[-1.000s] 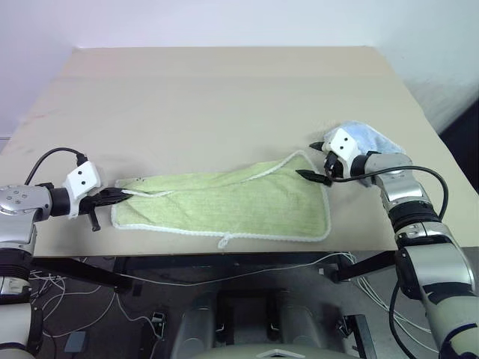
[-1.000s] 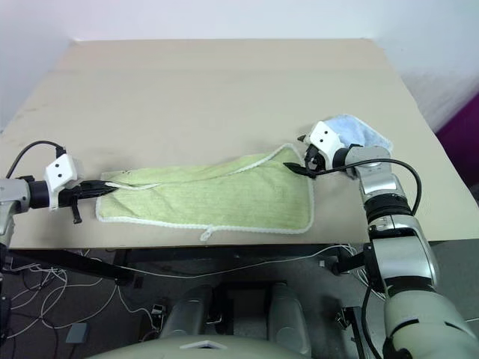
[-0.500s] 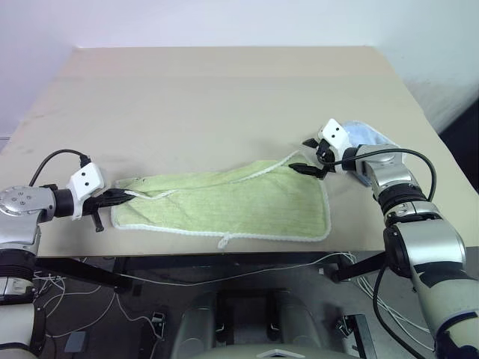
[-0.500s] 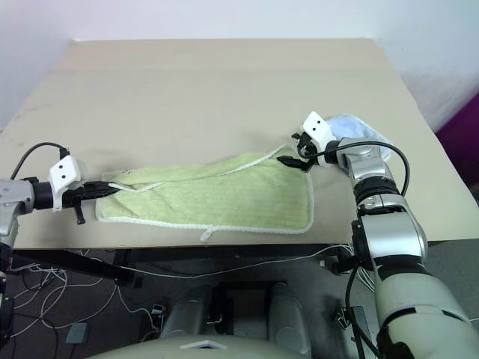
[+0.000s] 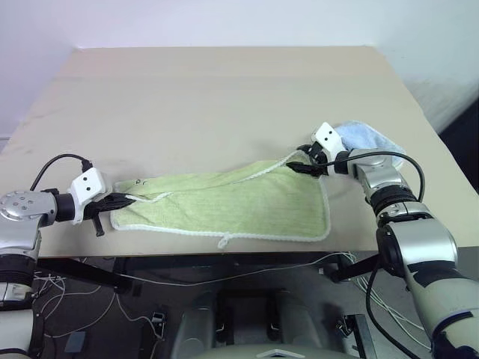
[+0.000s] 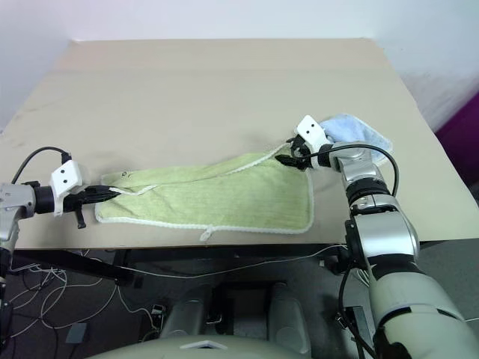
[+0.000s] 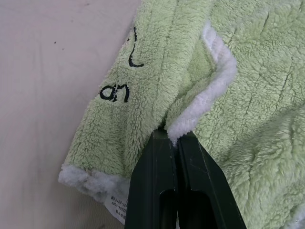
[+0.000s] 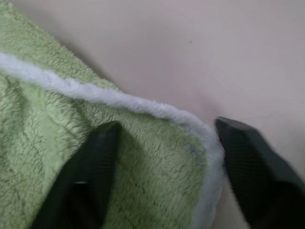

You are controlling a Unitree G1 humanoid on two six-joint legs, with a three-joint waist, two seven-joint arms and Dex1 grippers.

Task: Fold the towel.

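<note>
The towel's white [image 5: 247,208] back edging [image 5: 256,173] is flopping over its cloth, so the towel should double up into a narrow piece and stay flat when I fold it.
The light yellow-green towel [image 5: 224,202] lies spread lengthwise near the table's front edge, its white loop tag [image 5: 223,241] hanging at the front hem. My left gripper [image 5: 123,200] is shut on the white edging at the towel's left end, seen close up in the left wrist view [image 7: 172,136]. My right gripper [image 5: 298,161] is at the towel's far right corner. In the right wrist view its fingers [image 8: 167,125] stand apart, astride that corner: one finger rests on the green cloth [image 8: 43,119], the other on the bare table beyond the edging.
A smaller light blue towel [image 5: 367,138] lies bunched just behind my right wrist. The beige table [image 5: 224,97] stretches far beyond the towel. Its front edge runs just below the towel's hem, with cables on the floor beneath.
My right gripper has moved left and forward from beside the blue towel onto the green towel's far right corner, and its fingers have drawn closer together. The left gripper has kept still.
</note>
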